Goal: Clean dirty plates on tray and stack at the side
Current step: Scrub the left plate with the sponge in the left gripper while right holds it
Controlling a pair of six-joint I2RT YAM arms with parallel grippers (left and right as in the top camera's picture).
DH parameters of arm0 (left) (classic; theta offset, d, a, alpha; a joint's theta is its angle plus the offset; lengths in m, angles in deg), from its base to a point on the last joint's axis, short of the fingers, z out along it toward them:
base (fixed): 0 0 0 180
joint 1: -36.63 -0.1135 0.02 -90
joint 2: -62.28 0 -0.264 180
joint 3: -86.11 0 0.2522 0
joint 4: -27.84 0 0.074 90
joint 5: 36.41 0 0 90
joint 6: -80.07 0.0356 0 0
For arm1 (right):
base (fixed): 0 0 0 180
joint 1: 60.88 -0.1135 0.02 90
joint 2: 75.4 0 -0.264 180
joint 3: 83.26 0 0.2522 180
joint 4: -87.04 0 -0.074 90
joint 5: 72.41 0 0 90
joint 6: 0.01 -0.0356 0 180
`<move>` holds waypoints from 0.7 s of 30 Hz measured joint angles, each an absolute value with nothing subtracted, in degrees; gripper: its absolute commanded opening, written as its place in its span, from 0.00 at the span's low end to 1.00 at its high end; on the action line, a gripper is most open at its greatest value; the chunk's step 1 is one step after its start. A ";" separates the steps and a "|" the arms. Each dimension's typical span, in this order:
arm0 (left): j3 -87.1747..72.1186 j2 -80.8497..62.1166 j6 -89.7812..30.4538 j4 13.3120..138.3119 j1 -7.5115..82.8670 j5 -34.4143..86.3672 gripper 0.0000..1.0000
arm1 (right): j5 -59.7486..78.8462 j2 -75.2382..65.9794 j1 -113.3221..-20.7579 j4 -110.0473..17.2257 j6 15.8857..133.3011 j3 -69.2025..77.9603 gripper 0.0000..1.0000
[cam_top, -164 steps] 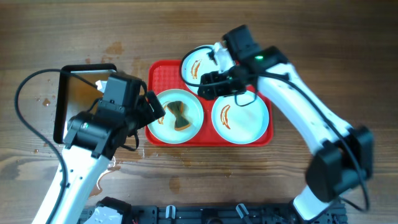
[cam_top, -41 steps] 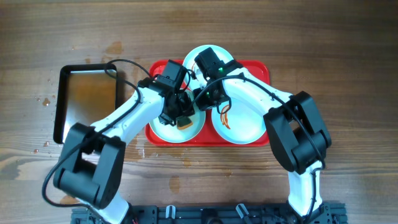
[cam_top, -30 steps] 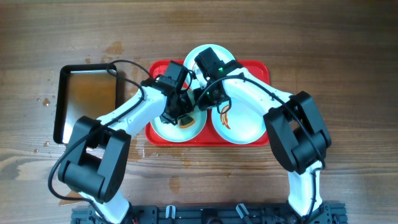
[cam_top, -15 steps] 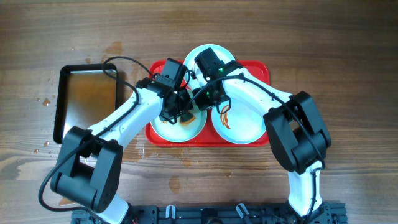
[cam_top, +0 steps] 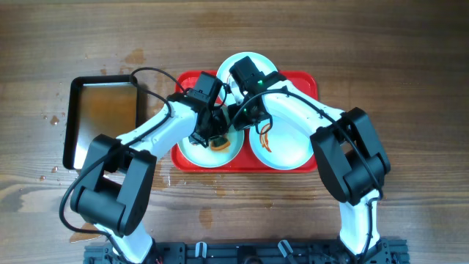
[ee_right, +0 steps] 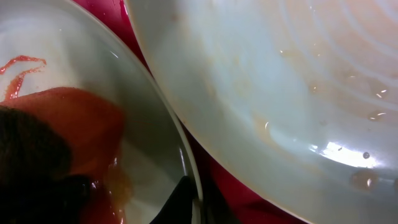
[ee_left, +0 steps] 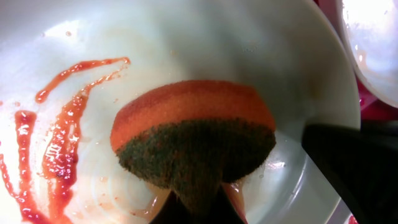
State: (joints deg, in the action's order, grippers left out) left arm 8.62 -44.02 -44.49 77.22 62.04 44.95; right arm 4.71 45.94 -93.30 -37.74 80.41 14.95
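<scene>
The orange sponge rests by the red sauce streaks, so I should sweep it back over the plate with my left gripper while my right gripper steadies the plate's rim.
The red tray carries three pale plates. On the front left plate my left gripper is shut on an orange sponge with a dark green scrubbing face. The sponge presses onto this plate beside red sauce streaks. My right gripper is shut on that plate's rim, on its right side. The front right plate shows an orange streak. The back plate lies partly under my right arm.
A black-rimmed metal pan lies left of the tray. Wet spots mark the wooden table to the left and in front of the tray. My right arm crosses over the tray's middle, and my left arm is over its left part.
Since the earliest frame both arms have come in onto the front left plate and the left one has taken up the sponge. Over the last second the sponge shifts slightly on the plate.
</scene>
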 measured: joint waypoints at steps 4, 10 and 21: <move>8.62 -44.44 -44.25 77.11 62.04 45.98 0.06 | 4.77 45.94 -93.30 -37.79 80.41 14.95 0.05; 8.62 -44.39 -40.60 78.45 62.89 54.43 0.06 | 4.10 45.94 -93.32 -38.12 80.39 14.95 0.05; 8.97 -45.14 -31.71 83.93 63.15 76.51 0.04 | 4.07 45.94 -93.32 -38.12 80.41 14.97 0.04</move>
